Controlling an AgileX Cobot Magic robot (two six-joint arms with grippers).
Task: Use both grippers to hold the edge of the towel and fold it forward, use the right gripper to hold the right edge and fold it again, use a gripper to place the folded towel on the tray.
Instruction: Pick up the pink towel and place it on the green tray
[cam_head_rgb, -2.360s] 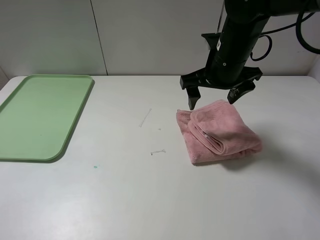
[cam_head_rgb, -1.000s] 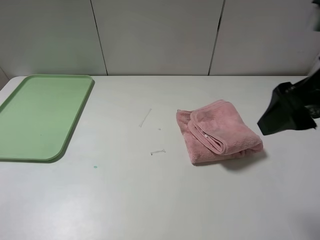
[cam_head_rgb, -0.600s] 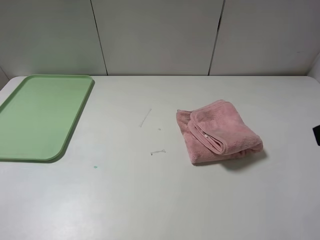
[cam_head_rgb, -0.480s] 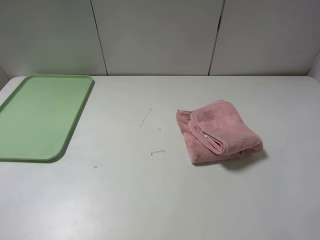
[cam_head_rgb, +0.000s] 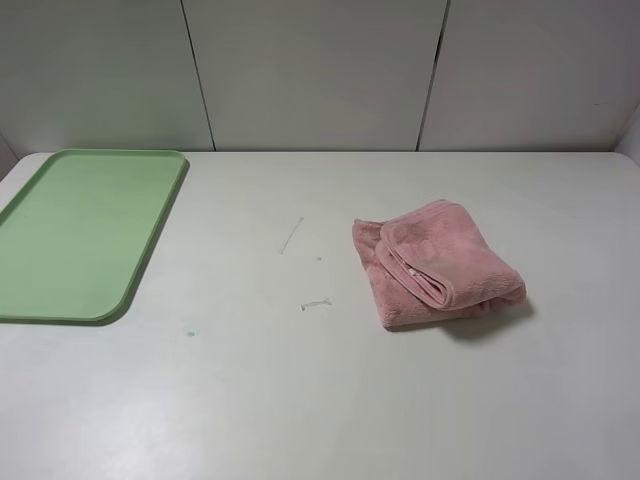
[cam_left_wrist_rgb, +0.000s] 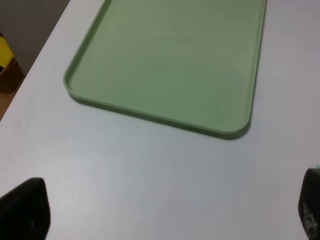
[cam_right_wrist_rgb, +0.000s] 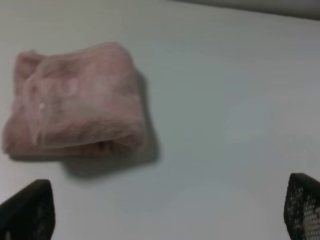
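Note:
My right gripper is far from the light-green tray (cam_head_rgb: 85, 235), which sits on my left gripper's side. Next, my left gripper comes over and takes the folded pink towel (cam_head_rgb: 440, 265).
The pink towel (cam_head_rgb: 435, 262) lies folded into a small bundle on the white table, right of the middle. The right wrist view also shows it (cam_right_wrist_rgb: 75, 100), lying flat and apart from the fingers. The light-green tray (cam_head_rgb: 80, 230) sits at the far left with nothing on it, and it also shows in the left wrist view (cam_left_wrist_rgb: 170, 55). Neither arm appears in the exterior high view. My left gripper (cam_left_wrist_rgb: 167, 210) is open and empty above the table near the tray's short edge. My right gripper (cam_right_wrist_rgb: 164, 207) is open and empty, set back from the towel.
A few small marks (cam_head_rgb: 315, 303) dot the table between tray and towel. The left wrist view shows the table's edge, with a yellow object (cam_left_wrist_rgb: 6, 55) beyond it. A panelled wall (cam_head_rgb: 320, 70) runs along the back.
The right arm, which stood over the towel with open claws, has swung away to the right and left the exterior high view. The towel and tray have not moved.

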